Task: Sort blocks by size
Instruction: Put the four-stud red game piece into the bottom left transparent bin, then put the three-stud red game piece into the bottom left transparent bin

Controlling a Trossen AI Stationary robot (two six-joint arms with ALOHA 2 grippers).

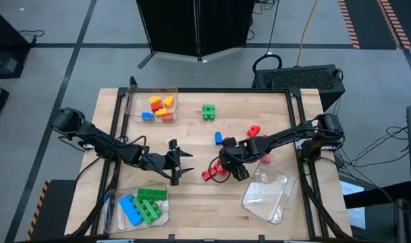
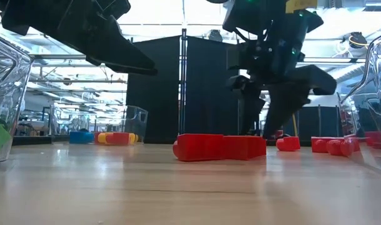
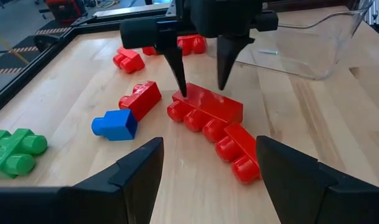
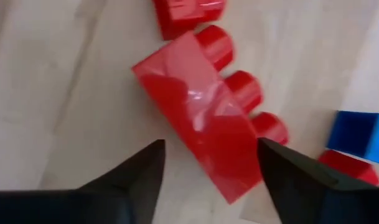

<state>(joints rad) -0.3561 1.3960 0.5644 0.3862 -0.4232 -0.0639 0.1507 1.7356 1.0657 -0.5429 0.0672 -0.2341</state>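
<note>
My right gripper needs to lift, turn and then close across the long red block's middle point(image 4: 206, 107), because the long red block's end point(image 4: 234, 168) lies at a slant between its fingers.
A long red block point(image 3: 205, 106) lies on its side on the table beside a second red block point(image 3: 239, 155), near the table's middle point(image 1: 212, 172). My right gripper point(image 4: 211, 146) is open and points steeply down over the long block's one end, a finger on either side point(image 3: 201, 87). My left gripper point(image 1: 178, 162) hovers open to the left of these blocks, nothing between its fingers. Loose on the wood farther off lie a small blue block point(image 3: 114, 124), a green block point(image 1: 208, 112) and more red blocks point(image 1: 252, 129). My right gripper's two fingers come from above and stand across the long red block's end point(image 4: 229, 180), which rests on the table. One fingertip point(image 3: 183, 92) is right at the block's upper edge; whether it touches, I cannot tell.
A clear tray point(image 1: 153, 106) at the far left holds yellow, orange, red and blue blocks. A second tray point(image 1: 141, 206) at the near left holds long blue and green blocks. A third clear tray point(image 1: 267, 196) stands near right, close to my right gripper.
</note>
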